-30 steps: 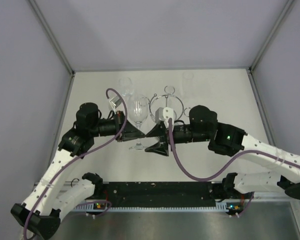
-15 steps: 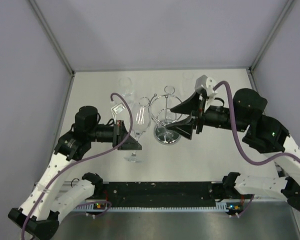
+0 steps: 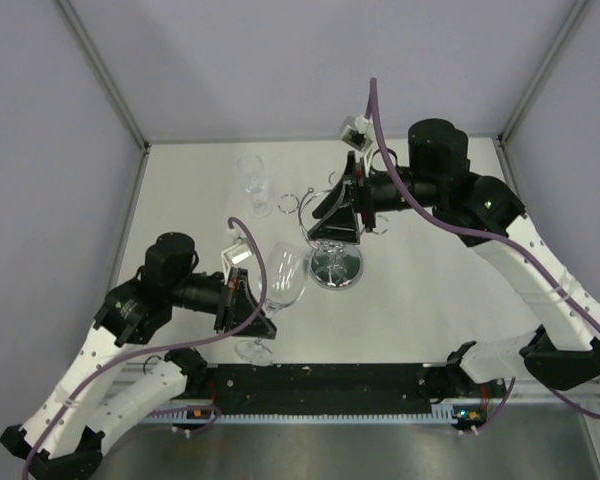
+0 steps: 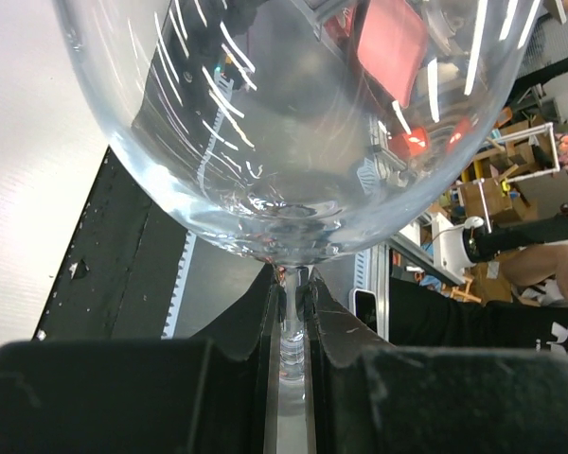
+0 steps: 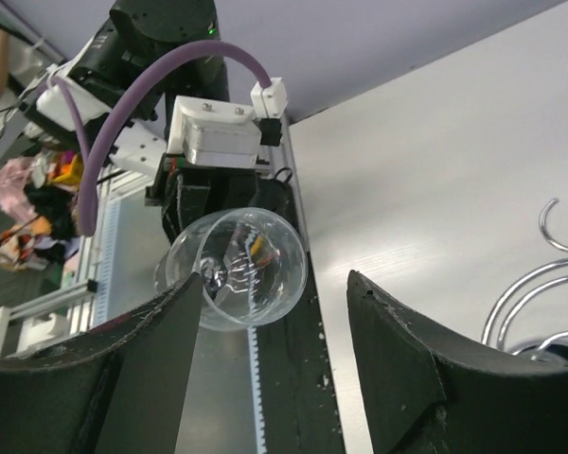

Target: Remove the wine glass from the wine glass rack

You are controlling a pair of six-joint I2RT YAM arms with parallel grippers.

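Note:
The wine glass is tilted in my left gripper with its foot at the table's near edge [image 3: 254, 352], so next my right gripper grabs the glass's rim [image 3: 298, 263] and moves the glass behind the rack.
My left gripper [image 3: 261, 317] is shut on the stem of a clear wine glass [image 3: 283, 276] and holds it tilted, left of and nearer than the rack and free of it. In the left wrist view the stem [image 4: 292, 317] sits pinched between my fingers [image 4: 256, 322] under the bowl [image 4: 293, 123]. The chrome wine glass rack [image 3: 325, 205] stands mid-table on its round mirrored base [image 3: 337, 270]. My right gripper [image 3: 334, 226] is open and empty, raised over the rack. In the right wrist view the right gripper [image 5: 272, 280] looks down at the held glass [image 5: 241, 270].
A second clear glass [image 3: 252, 180] stands on the table behind the rack's left side. The black base rail [image 3: 320, 385] runs along the near edge. Grey walls close in the back and both sides. Rack wires [image 5: 549, 284] show at the right of the right wrist view.
My left gripper has drawn the wine glass away from the rack toward the near left and tilted it. My right arm has let go near the rack, risen and swung back over it.

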